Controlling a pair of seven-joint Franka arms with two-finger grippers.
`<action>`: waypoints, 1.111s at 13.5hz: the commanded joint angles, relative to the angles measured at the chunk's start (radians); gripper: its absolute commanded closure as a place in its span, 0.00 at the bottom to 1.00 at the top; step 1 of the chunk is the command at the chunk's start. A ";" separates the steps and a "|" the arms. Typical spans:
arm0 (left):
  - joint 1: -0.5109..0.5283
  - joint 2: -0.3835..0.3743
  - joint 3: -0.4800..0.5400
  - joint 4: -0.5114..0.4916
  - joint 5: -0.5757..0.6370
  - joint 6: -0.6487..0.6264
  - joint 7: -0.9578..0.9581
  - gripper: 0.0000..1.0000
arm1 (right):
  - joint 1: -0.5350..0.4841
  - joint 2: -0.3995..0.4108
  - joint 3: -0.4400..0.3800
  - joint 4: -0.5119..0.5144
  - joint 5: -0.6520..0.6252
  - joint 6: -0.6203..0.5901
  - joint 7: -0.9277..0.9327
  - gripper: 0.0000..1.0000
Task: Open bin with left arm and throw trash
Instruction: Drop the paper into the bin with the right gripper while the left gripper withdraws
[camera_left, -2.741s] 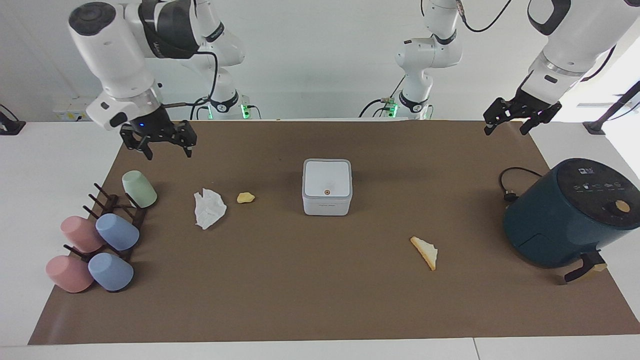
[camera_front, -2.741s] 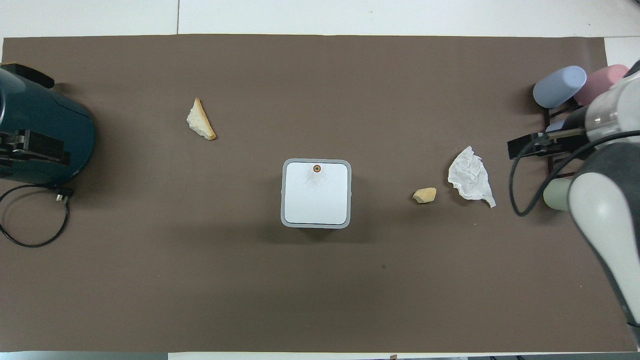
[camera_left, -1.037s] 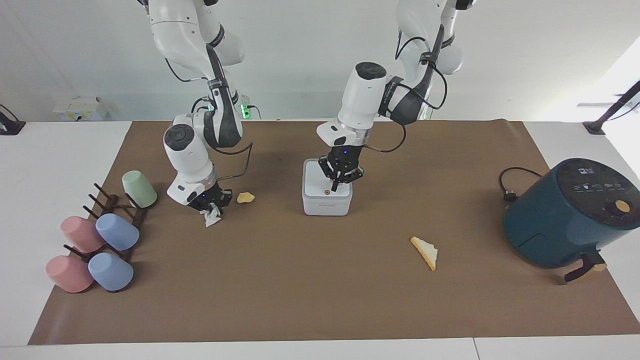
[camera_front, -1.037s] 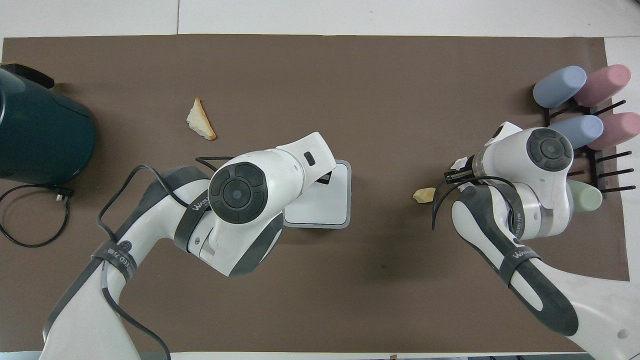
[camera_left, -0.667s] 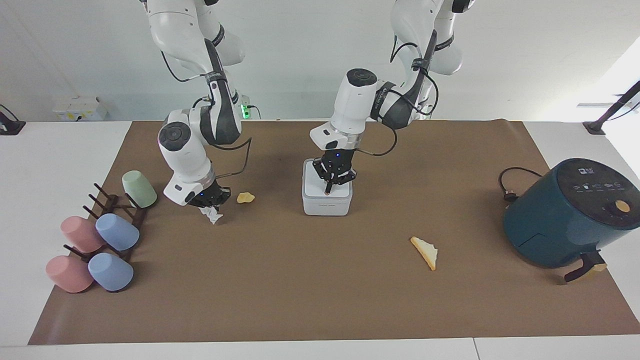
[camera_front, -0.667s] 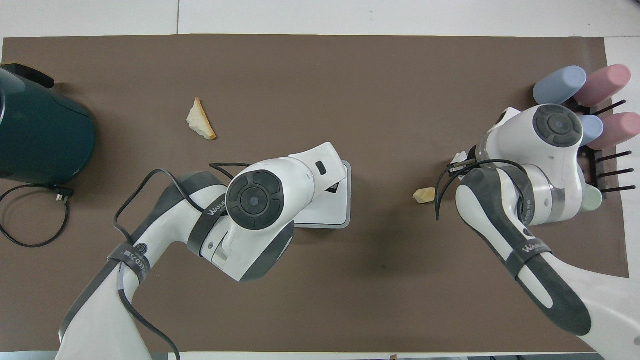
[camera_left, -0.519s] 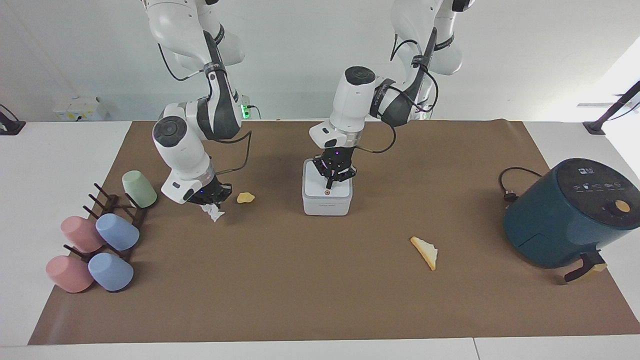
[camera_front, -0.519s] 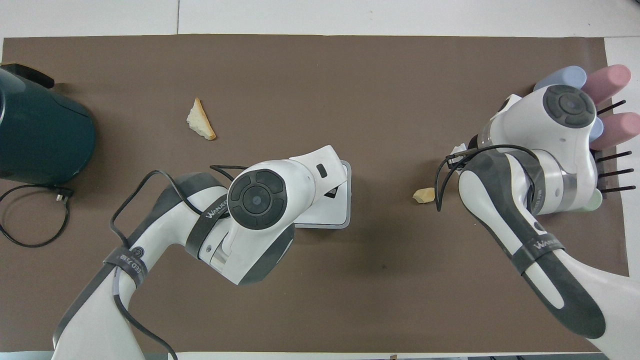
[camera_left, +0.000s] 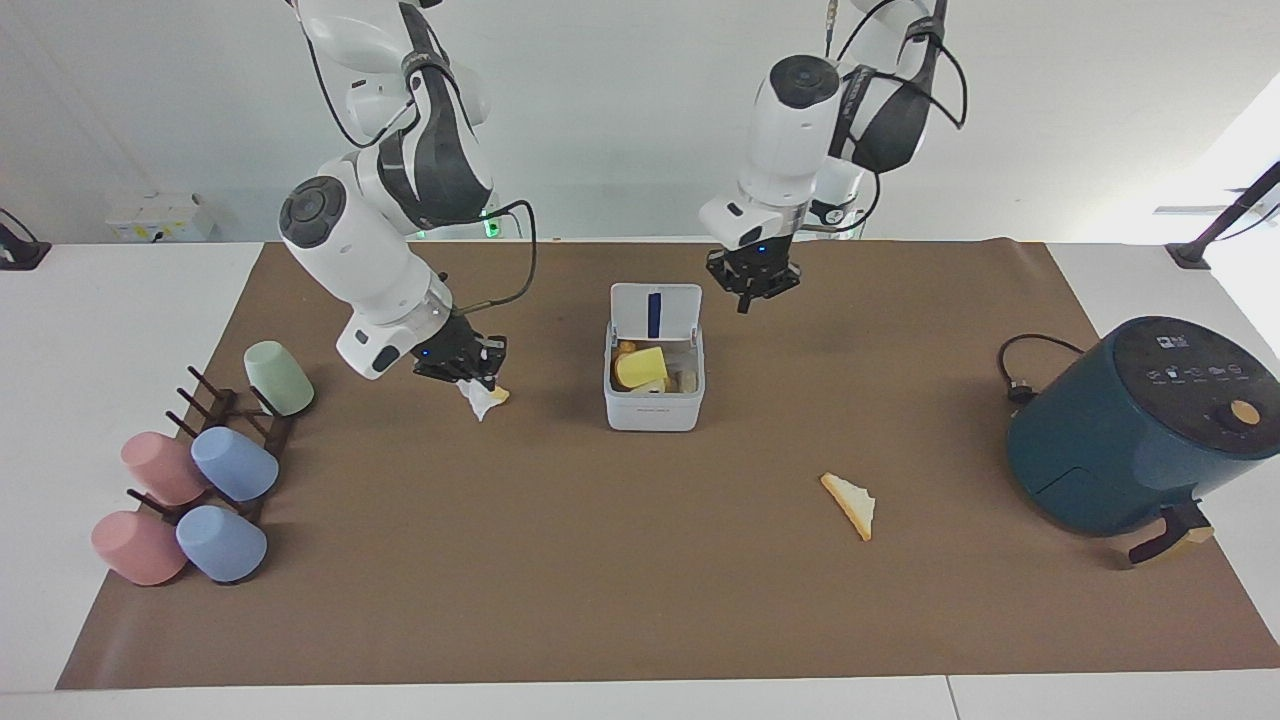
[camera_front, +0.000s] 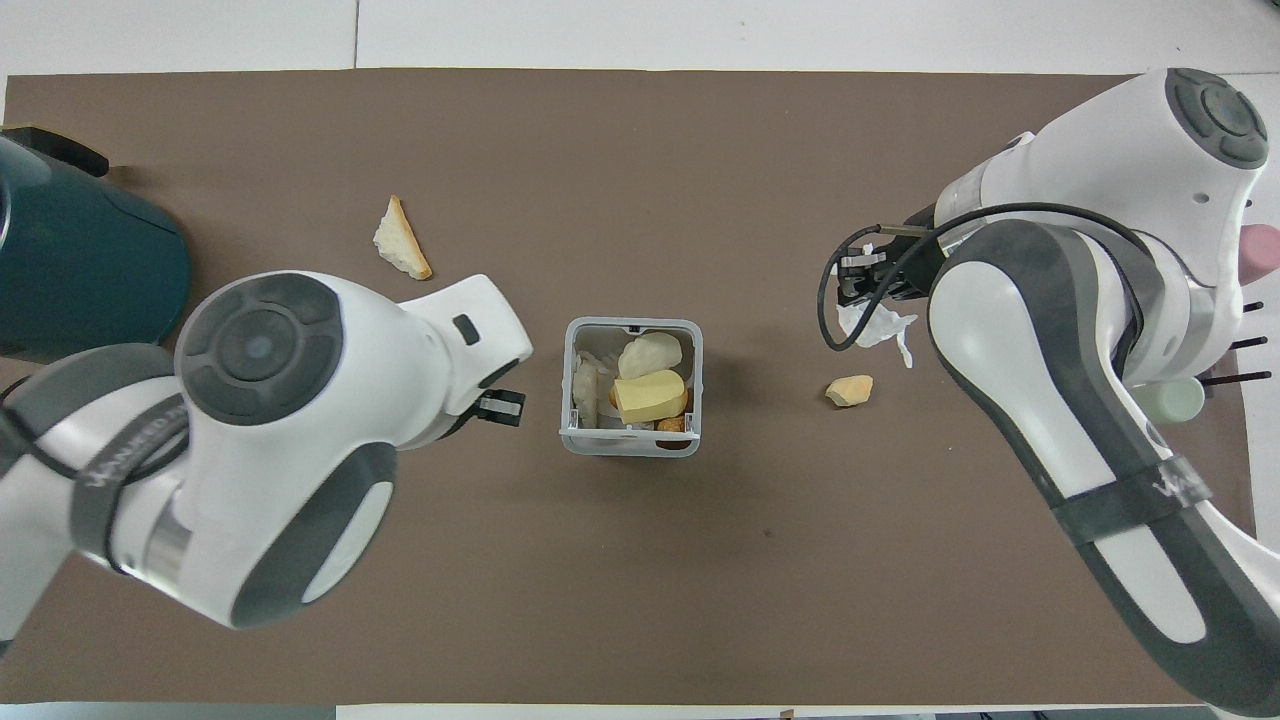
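I should pick up the toast piece (camera_front: 402, 242) with my left gripper, because my right gripper is holding the tissue (camera_front: 884, 326) and the toast piece is across the bin from my right gripper.
The white bin (camera_left: 652, 410) stands mid-mat with its lid (camera_left: 655, 305) swung up on the side nearer the robots. Yellow and pale scraps lie inside; it also shows open in the overhead view (camera_front: 630, 447). My left gripper (camera_left: 752, 285) hangs in the air beside the raised lid, toward the left arm's end (camera_front: 500, 405). My right gripper (camera_left: 470, 368) is shut on the crumpled tissue (camera_left: 480, 402), held well above the mat (camera_front: 875, 322). The yellow-tan lump (camera_front: 850, 390) lies below the tissue, nearer the robots. The toast piece (camera_left: 850, 505) lies farther from the robots than the bin.
A dark-teal air fryer (camera_left: 1130, 430) with a black cable (camera_left: 1020, 370) stands at the left arm's end. A rack of pastel cups (camera_left: 200, 470) stands at the right arm's end.
The bin's lid has swung open. My left gripper has risen off the bin toward the left arm's end. My right gripper has lifted the tissue and carried it toward the bin.
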 joint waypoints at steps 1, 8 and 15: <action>0.088 -0.069 0.000 -0.033 -0.003 -0.064 0.009 1.00 | 0.092 0.040 0.000 0.072 0.116 0.056 0.260 1.00; 0.372 -0.096 0.008 0.055 -0.001 -0.140 0.125 0.00 | 0.349 0.019 0.000 -0.127 0.126 0.488 0.545 1.00; 0.452 0.055 0.009 0.338 0.005 -0.256 0.193 0.00 | 0.375 -0.001 0.000 -0.160 0.124 0.479 0.585 0.00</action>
